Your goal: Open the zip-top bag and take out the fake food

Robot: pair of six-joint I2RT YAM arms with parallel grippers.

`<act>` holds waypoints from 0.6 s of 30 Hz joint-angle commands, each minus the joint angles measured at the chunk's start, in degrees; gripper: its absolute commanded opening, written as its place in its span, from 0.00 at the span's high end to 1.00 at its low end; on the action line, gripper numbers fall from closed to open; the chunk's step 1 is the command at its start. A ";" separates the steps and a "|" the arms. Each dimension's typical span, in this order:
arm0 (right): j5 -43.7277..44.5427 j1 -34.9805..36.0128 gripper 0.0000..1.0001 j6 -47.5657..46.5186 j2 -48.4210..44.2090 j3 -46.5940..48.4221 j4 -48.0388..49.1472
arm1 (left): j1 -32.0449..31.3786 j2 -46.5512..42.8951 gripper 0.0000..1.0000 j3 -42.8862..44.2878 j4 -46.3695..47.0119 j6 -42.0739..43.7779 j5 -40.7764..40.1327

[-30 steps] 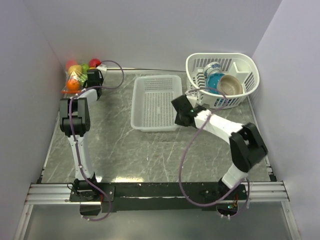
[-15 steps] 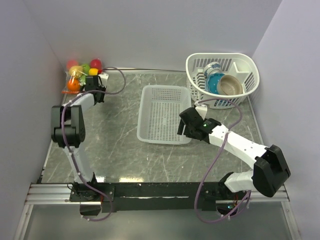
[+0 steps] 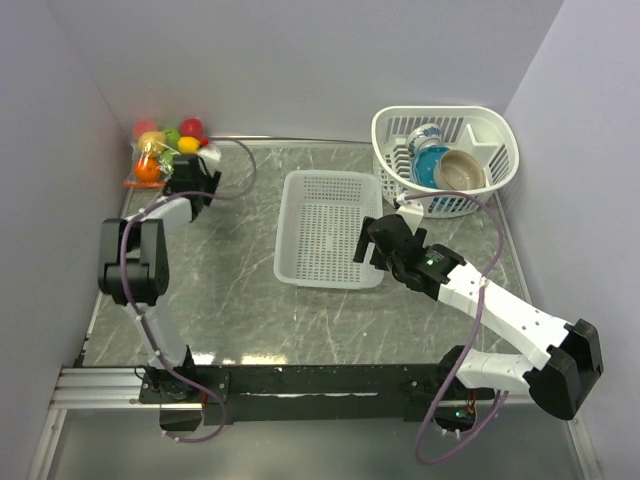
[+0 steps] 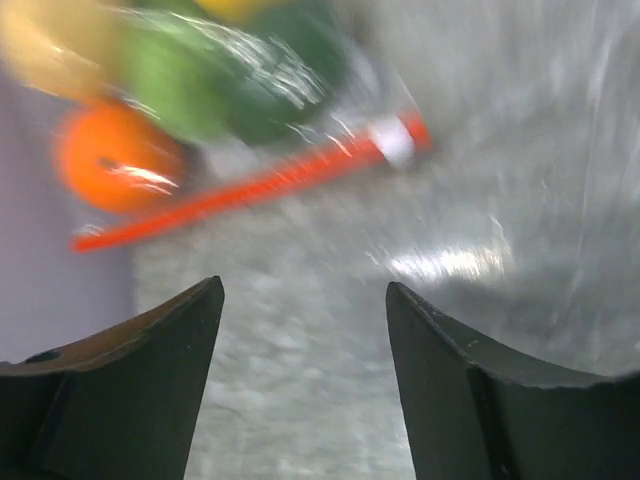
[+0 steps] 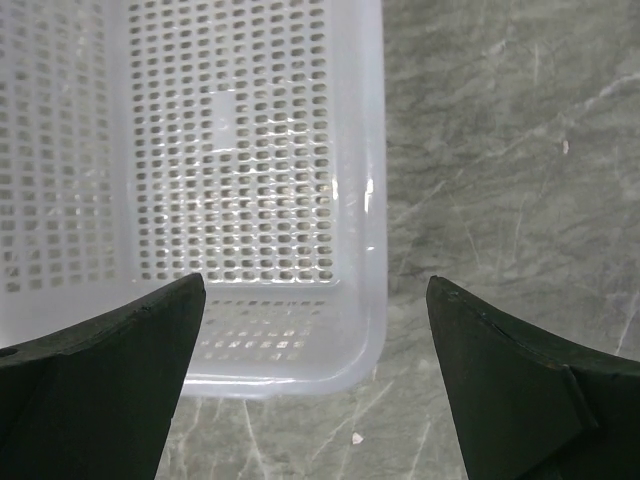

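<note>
I should first pull the zip-top bag [image 3: 167, 147] out by the zip's slider end [image 4: 397, 142] with my left gripper, because the bag lies in the back corner, far from my right gripper.
The zip-top bag [image 3: 150, 165] lies in the back-left corner against the wall, and the fake food [image 3: 168, 137] is bunched at it: red, yellow, green and orange balls. The blurred left wrist view shows an orange fruit [image 4: 115, 155] and a green fruit [image 4: 190, 70] behind clear plastic. The orange-red zip strip [image 4: 250, 185] runs in front of them. My left gripper [image 3: 185, 168] [image 4: 302, 287] is open just short of the strip, with only table between its fingers. My right gripper [image 3: 372, 248] [image 5: 315, 283] is open over the white flat basket's near right corner, holding nothing.
The white slotted flat basket [image 3: 330, 270] [image 5: 360, 200] sits mid-table. A round white rack [image 3: 500, 160] at the back right holds a blue dish [image 3: 432, 160] and a tan dish [image 3: 462, 172]. Walls close in on the left, back and right.
The left gripper was shut at the bag and now stands open, a little back from it. The right gripper drew the flat basket to the right, then opened, and its arm has stretched out.
</note>
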 commanded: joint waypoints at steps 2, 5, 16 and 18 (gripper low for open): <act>4.23 2.74 0.00 -0.65 -4.05 1.83 3.21 | -5.08 6.12 0.27 0.86 8.75 8.33 -7.39; 4.76 3.53 0.00 -0.82 -5.02 1.66 4.18 | -5.70 10.17 0.26 5.95 8.75 8.59 -8.37; 6.08 4.41 0.00 -2.76 -5.20 2.80 5.07 | -7.81 20.37 0.26 10.71 18.86 16.24 -15.49; 6.61 4.41 0.00 -3.28 -5.11 3.15 4.89 | -8.16 21.24 0.26 10.45 19.12 16.77 -15.49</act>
